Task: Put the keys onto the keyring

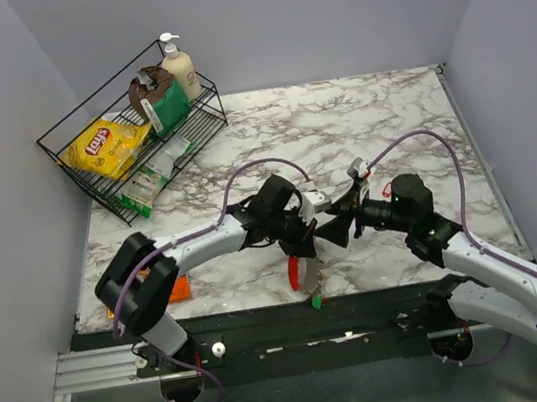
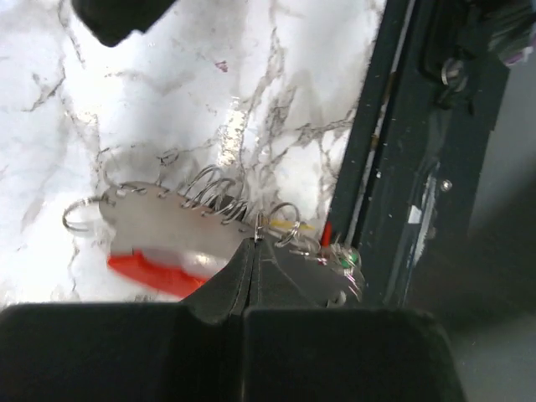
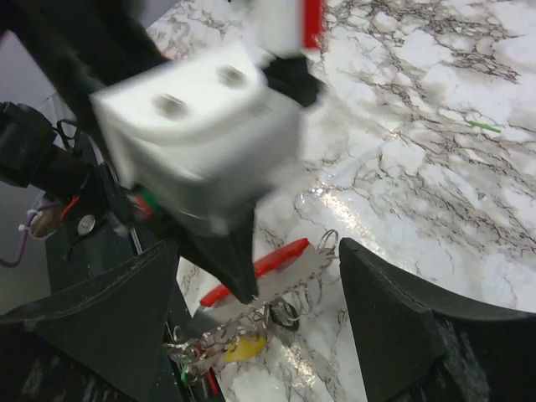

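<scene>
Next, I lift the keyring with my left gripper and turn its wire loops (image 2: 213,191) toward my right gripper's open fingers, because the keyring hangs low (image 1: 309,274), below those fingers.
My left gripper (image 2: 255,244) is shut, pinching a wire loop of the keyring (image 2: 155,226), whose silvery plate and red curved part hang just over the marble near the table's front edge. Keys with yellow (image 2: 285,224), red and green (image 2: 347,261) heads cluster on rings at its right end. From above, the keyring (image 1: 294,274) hangs under the left gripper (image 1: 307,254), with a green key (image 1: 316,302) lowest. The right gripper (image 1: 344,218) stands open just right of it. In the right wrist view its fingers (image 3: 402,318) straddle the keyring (image 3: 276,260) and a yellow key (image 3: 243,345) without touching.
A black wire rack (image 1: 93,177) at the back left holds a yellow chip bag (image 1: 108,144), a brown-green pouch and a pump bottle (image 1: 178,68). An orange packet (image 1: 179,288) lies at the near left. The black front rail (image 1: 296,318) runs right below the keyring.
</scene>
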Robot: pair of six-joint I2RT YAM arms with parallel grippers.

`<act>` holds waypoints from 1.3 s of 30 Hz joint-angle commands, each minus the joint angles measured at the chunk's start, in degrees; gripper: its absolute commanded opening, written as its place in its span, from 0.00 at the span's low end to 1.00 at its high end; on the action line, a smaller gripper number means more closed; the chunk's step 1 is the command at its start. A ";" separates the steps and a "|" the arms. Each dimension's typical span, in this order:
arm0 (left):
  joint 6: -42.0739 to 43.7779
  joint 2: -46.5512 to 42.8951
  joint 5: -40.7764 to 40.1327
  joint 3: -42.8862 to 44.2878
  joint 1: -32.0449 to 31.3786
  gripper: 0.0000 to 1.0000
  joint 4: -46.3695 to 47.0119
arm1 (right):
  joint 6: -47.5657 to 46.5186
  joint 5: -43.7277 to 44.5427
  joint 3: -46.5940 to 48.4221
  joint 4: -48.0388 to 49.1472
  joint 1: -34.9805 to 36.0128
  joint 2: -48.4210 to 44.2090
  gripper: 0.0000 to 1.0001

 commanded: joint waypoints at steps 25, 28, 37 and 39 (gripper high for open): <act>-18.78 9.25 9.77 -23.82 2.65 0.00 72.24 | 10.52 3.86 -7.02 -3.89 -2.99 -6.32 0.79; -21.34 11.27 11.44 -23.92 2.74 0.00 76.99 | 10.78 3.25 -7.20 -3.36 -3.17 -6.23 0.77; -19.77 9.43 8.54 -25.06 2.74 0.00 77.01 | 11.40 1.58 -6.24 -3.36 -4.13 -6.50 0.71; -18.53 7.06 8.11 -25.06 2.74 0.00 73.94 | 11.49 0.88 -5.53 -3.36 -4.31 -5.71 0.68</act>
